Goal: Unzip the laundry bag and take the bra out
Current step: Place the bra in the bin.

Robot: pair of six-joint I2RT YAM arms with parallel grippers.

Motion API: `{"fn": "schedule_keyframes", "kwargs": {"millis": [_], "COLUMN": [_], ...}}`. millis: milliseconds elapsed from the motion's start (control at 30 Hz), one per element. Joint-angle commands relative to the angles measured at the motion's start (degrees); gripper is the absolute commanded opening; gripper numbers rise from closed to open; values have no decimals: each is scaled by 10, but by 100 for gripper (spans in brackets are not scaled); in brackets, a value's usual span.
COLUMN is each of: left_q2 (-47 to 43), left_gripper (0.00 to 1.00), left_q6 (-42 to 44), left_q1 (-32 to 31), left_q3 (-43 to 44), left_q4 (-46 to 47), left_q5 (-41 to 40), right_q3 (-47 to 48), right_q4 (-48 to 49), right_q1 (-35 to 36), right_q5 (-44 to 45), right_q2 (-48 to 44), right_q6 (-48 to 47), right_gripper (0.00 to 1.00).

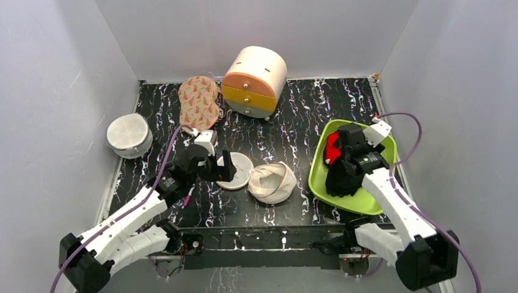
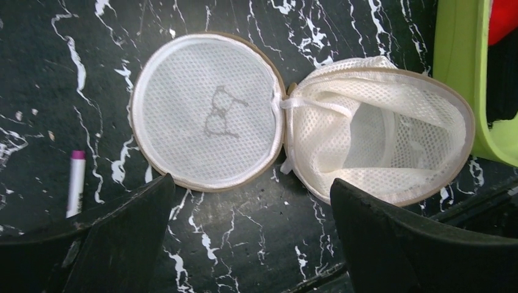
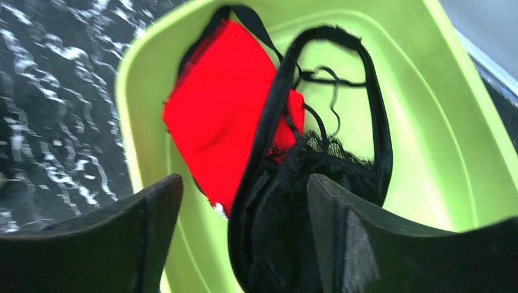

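The lid [image 1: 240, 173] is joined to the dome of the laundry bag by a short strip [image 2: 288, 102], so the lid will flip over like a stiff disc and cover the dome when the robot folds it.
The laundry bag [image 1: 272, 182] lies unzipped in the middle of the table, its flat lid [image 2: 207, 110] folded out to the left and its dome empty. My left gripper [image 1: 223, 168] is open and empty, just near of the lid, and its own view shows it over bare table [image 2: 250, 189]. The red bra [image 1: 331, 146] with black straps lies in the green tray [image 1: 379, 201]. My right gripper [image 1: 350, 148] is open over the tray. In its view [image 3: 244, 183] the bra's black part lies between the jaws, against the right finger; the red cup [image 3: 226, 116] is beyond.
A cream round drawer chest [image 1: 255, 80] and a carrot-print pad [image 1: 200, 101] stand at the back. A white round mesh case [image 1: 129, 134] is at the left edge. A pink-capped marker [image 2: 74, 183] lies left of the lid. Grey walls enclose three sides.
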Motion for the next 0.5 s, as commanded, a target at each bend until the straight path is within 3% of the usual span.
{"fn": "schedule_keyframes", "kwargs": {"millis": [0, 100, 233, 367, 467], "left_q2": [45, 87, 146, 200, 224], "left_gripper": [98, 98, 96, 81, 63], "left_q6": [63, 76, 101, 140, 162], "left_q1": [40, 109, 165, 170, 170], "left_q3": [39, 32, 24, 37, 41], "left_q4": [-35, -8, 21, 16, 31], "left_q5": [10, 112, 193, 173, 172], "right_q3": [40, 34, 35, 41, 46], "right_q4": [85, 168, 201, 191, 181], "right_q1": [-3, -3, -3, -3, -3], "right_q5": [-3, -116, -240, -309, -342], "right_q2": [-84, -128, -147, -120, -96], "right_q6": [-58, -154, -190, -189, -182], "right_gripper": [78, 88, 88, 88, 88]}}
